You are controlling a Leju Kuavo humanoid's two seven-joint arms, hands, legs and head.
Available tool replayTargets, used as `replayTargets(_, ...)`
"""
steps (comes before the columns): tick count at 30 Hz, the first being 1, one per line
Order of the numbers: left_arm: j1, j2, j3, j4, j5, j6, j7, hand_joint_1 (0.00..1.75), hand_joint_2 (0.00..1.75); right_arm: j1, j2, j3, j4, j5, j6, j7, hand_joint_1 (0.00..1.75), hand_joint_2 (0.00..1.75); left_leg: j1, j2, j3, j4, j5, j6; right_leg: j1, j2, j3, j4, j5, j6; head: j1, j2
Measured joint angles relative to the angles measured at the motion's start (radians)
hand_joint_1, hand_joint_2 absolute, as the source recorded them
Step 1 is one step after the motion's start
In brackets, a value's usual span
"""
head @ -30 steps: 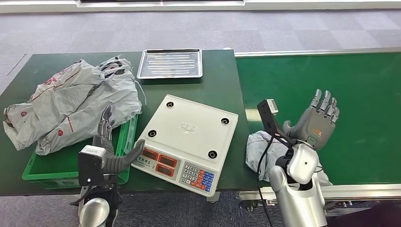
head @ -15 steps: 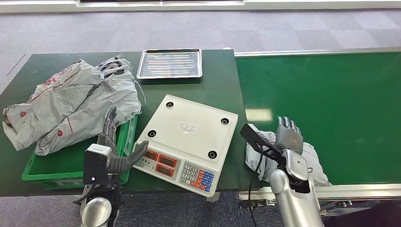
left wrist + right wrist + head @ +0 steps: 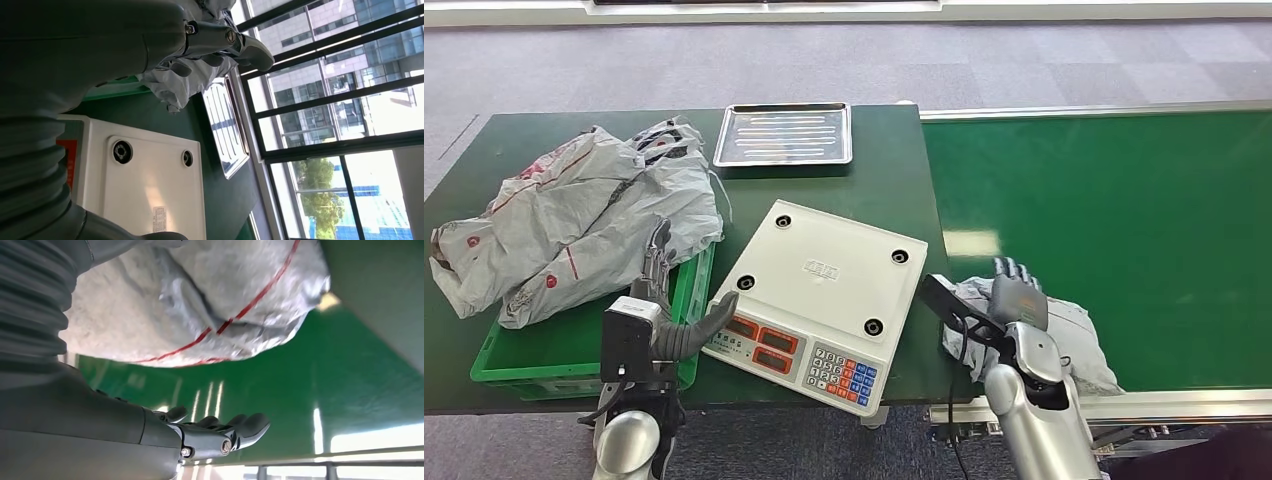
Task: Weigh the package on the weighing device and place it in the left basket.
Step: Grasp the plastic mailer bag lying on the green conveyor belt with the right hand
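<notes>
The grey package (image 3: 1076, 345) will bunch up in my right gripper and fold over when I lift it, because deep creases (image 3: 197, 297) run across its loose plastic.
A crumpled grey package (image 3: 1076, 332) with red lines lies on the green conveyor belt (image 3: 1124, 200) near its front edge. My right hand (image 3: 1018, 299) is low over the package's left part, fingers spread and pointing away from me. In the right wrist view the fingers (image 3: 220, 432) stand apart from the package (image 3: 210, 305), with belt showing between them. The white scale (image 3: 824, 285) sits empty on the dark table, its keypad toward me. My left hand (image 3: 669, 320) is open between the scale's near left corner and the green basket (image 3: 584, 383).
Several grey bags (image 3: 574, 220) are piled over the basket's far side and the table's left end. A metal tray (image 3: 784, 133) lies behind the scale. In the left wrist view the scale (image 3: 145, 190), tray (image 3: 225, 130) and bags (image 3: 185, 80) appear.
My right hand came down from raised over the belt and toward me, onto the package's left part. The left hand has barely moved.
</notes>
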State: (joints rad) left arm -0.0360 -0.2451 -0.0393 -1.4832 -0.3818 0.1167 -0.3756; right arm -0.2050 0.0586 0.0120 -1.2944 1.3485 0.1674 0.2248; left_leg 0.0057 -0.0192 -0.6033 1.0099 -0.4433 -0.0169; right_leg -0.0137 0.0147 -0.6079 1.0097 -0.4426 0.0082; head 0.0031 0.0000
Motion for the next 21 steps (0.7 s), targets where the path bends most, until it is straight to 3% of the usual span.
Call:
replayTargets(3,0.002,-0.003,0.002,-0.001,-0.006,0.000,0.000,0.00,1.75,0.000,-0.001,0.000,-0.018,0.040,-0.019,0.055,0.00,1.75,0.000,0.000,0.000,0.000,0.000,0.000,0.000,0.000,0.000,0.000,0.000,0.000,0.000,0.000)
replayTargets(8,0.002,-0.007,0.002,-0.001,-0.008,0.000,0.000,0.00,1.75,0.000,-0.002,-0.002,-0.038,0.059,-0.018,0.071,0.00,1.75,0.000,0.000,0.000,0.000,0.000,0.000,0.000,0.000,0.000,0.000,0.000,0.000,0.000,0.000)
replayTargets(12,-0.007,-0.010,0.003,0.007,-0.011,-0.010,-0.002,0.00,1.75,-0.016,-0.016,-0.012,-0.028,0.037,0.080,0.046,0.00,1.75,0.000,0.000,0.000,0.000,0.000,0.000,0.000,0.000,0.000,0.000,0.000,0.000,0.000,0.000)
replayTargets(15,-0.043,-0.010,0.003,0.043,-0.011,-0.020,-0.008,0.00,1.75,-0.079,-0.066,-0.018,0.073,-0.016,0.151,-0.060,0.00,1.75,0.000,0.000,0.000,0.000,0.001,0.002,-0.001,0.000,0.000,0.000,0.001,0.001,0.000,0.000)
replayTargets(21,-0.112,-0.010,0.001,0.129,0.010,-0.035,-0.038,0.00,1.75,-0.274,-0.189,-0.001,0.409,-0.087,0.235,-0.423,0.00,1.75,0.000,0.000,0.000,0.002,0.003,0.004,-0.002,0.000,0.000,0.000,0.004,0.004,0.000,0.000)
